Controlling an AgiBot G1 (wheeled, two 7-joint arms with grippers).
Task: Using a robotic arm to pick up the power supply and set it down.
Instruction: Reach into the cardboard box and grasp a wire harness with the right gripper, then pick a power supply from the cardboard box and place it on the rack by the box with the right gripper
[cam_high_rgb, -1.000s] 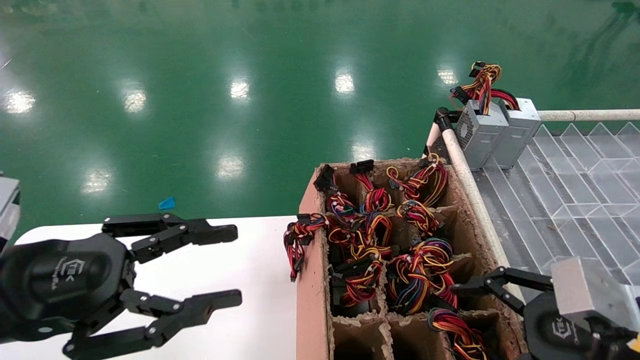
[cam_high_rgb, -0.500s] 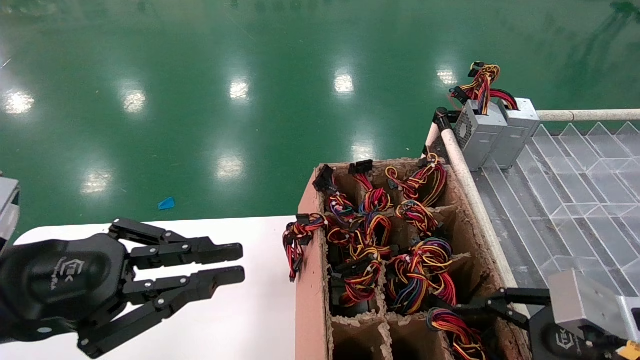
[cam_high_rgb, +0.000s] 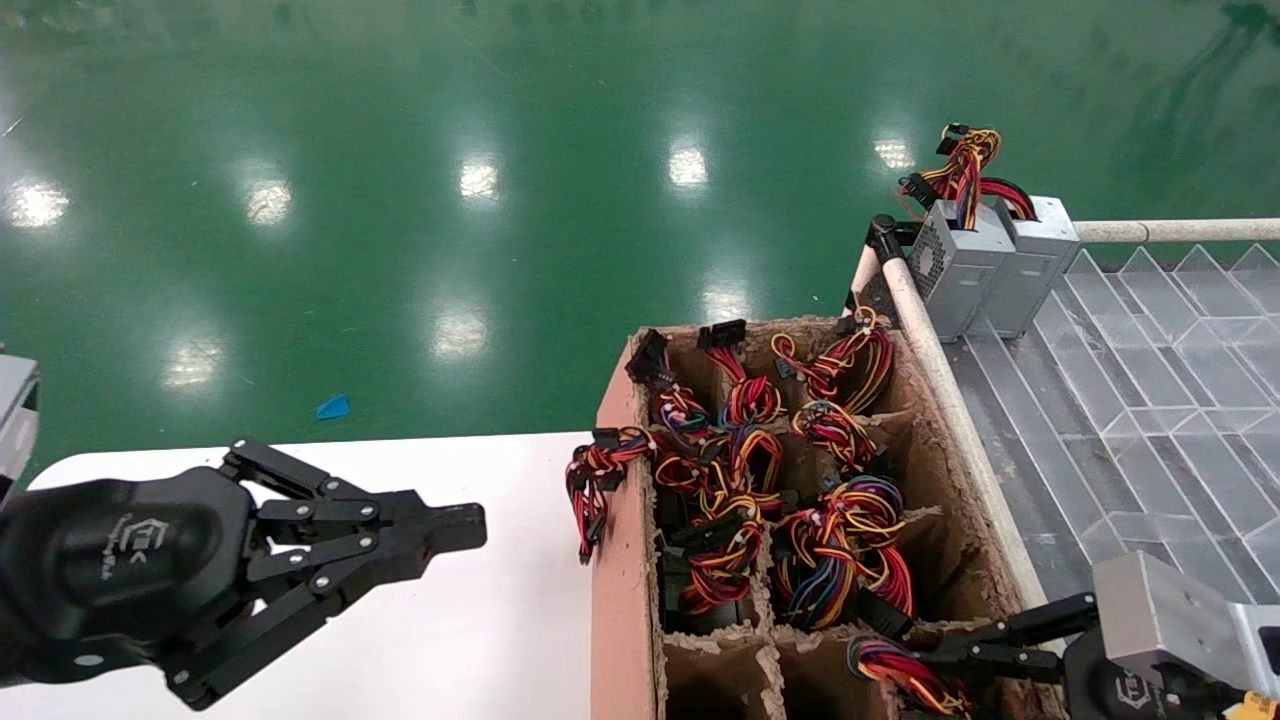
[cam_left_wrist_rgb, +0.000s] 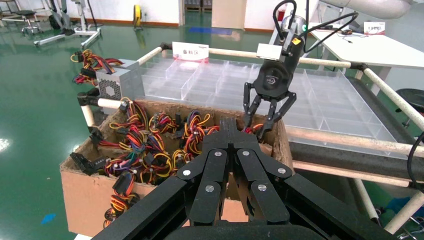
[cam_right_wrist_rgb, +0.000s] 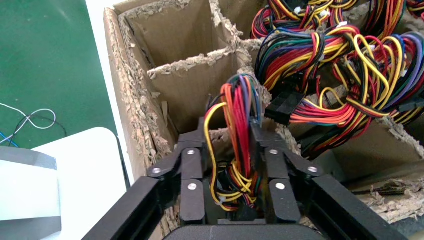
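Note:
I expect the hidden grey body to follow and hang tilted below the wire bundle (cam_high_rgb: 902, 673) when I lift, because the bundle goes down into the cell (cam_right_wrist_rgb: 235, 192).
Of the power supply, only its wire bundle (cam_right_wrist_rgb: 240, 115) of red, orange, yellow and black shows. It rises from a near right cell of the cardboard box (cam_high_rgb: 620, 560); the grey body is hidden down in the cell. My right gripper (cam_right_wrist_rgb: 230, 132), the robotic arm with the yellow plug, hangs low over that cell (cam_high_rgb: 960, 645). It is closing, with one finger on each side of the bundle (cam_high_rgb: 900, 670) and the wires brushing both. My left gripper (cam_high_rgb: 480, 525) is shut on nothing and hovers over the white table (cam_high_rgb: 500, 620), pointing at the box.
Some other cells hold more coloured wire bundles (cam_high_rgb: 740, 470), and one bundle (cam_high_rgb: 590, 480) hangs over the box's left wall. Two grey boxes (cam_high_rgb: 990, 265) stand at the far corner of the clear divided tray (cam_high_rgb: 1150, 380) to the right. A white pipe rail (cam_high_rgb: 950, 400) runs between.
My left gripper has gone from open to shut in place. My right gripper has sunk lower and nearer, down around the wire bundle in the near right cell.

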